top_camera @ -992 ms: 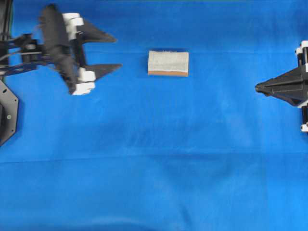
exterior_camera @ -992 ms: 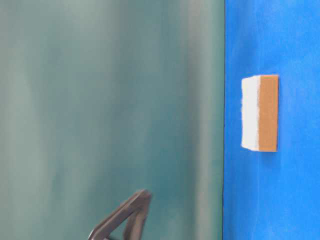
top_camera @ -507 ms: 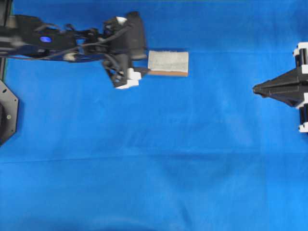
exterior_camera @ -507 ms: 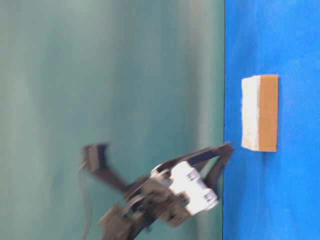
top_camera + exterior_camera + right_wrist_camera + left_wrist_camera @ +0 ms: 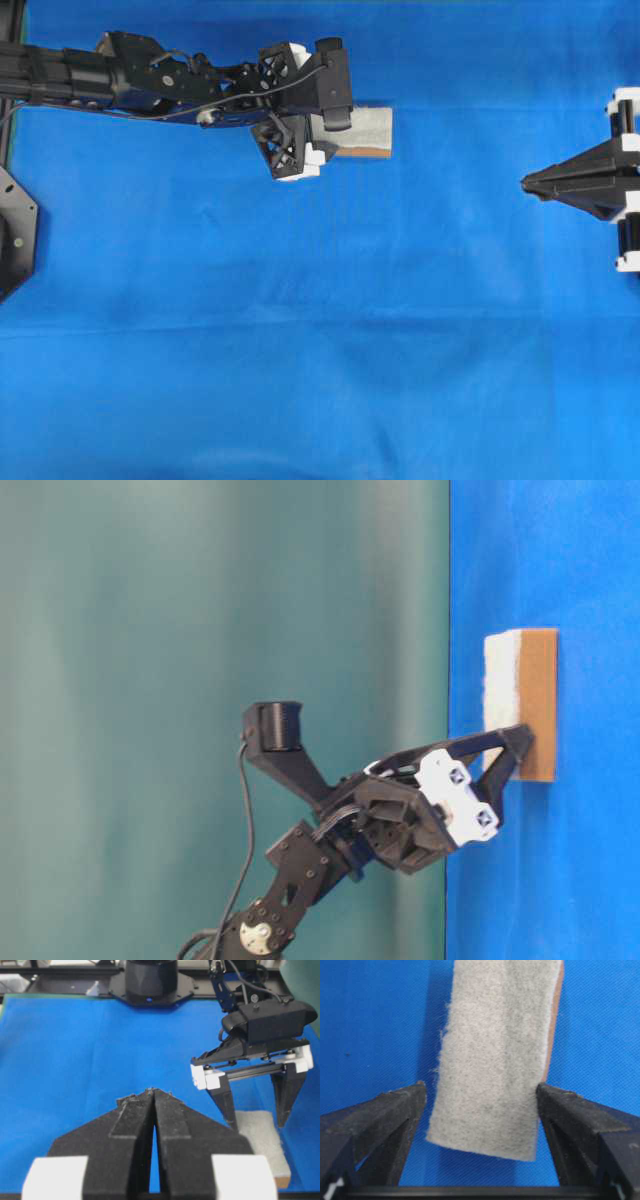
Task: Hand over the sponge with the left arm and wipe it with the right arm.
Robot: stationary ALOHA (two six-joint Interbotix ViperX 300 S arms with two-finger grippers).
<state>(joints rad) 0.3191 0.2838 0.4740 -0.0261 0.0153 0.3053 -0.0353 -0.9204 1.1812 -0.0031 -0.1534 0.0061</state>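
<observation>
My left gripper will keep the sponge (image 5: 366, 130) in its block shape, grey side showing, when I lift it by one end, because the sponge is thick and not a loose sheet.
The sponge (image 5: 366, 128) lies flat on the blue cloth, rough grey face up and orange-brown layer underneath (image 5: 538, 700). My left gripper (image 5: 322, 130) has come down over its left end and stands open, one finger on each long side. In the left wrist view the sponge (image 5: 495, 1055) lies between the fingers (image 5: 395, 1110): the right one touches its edge and the left one has a thin gap. My right gripper (image 5: 528, 183) is shut and empty near the right edge, well clear of the sponge. The right wrist view shows its closed tips (image 5: 152, 1093), the left gripper (image 5: 256, 1121) and the sponge (image 5: 262, 1147).
Blue cloth (image 5: 320, 330) covers the whole table. A black mount (image 5: 15, 235) sits at the left edge of the overhead view. The left arm's base (image 5: 150, 980) stands beyond the far end of the cloth. A teal backdrop (image 5: 200, 630) fills the table-level view.
The left arm has swung right and dropped onto the sponge, so its open fingers now straddle the sponge's left end. The right gripper has crept slightly left.
</observation>
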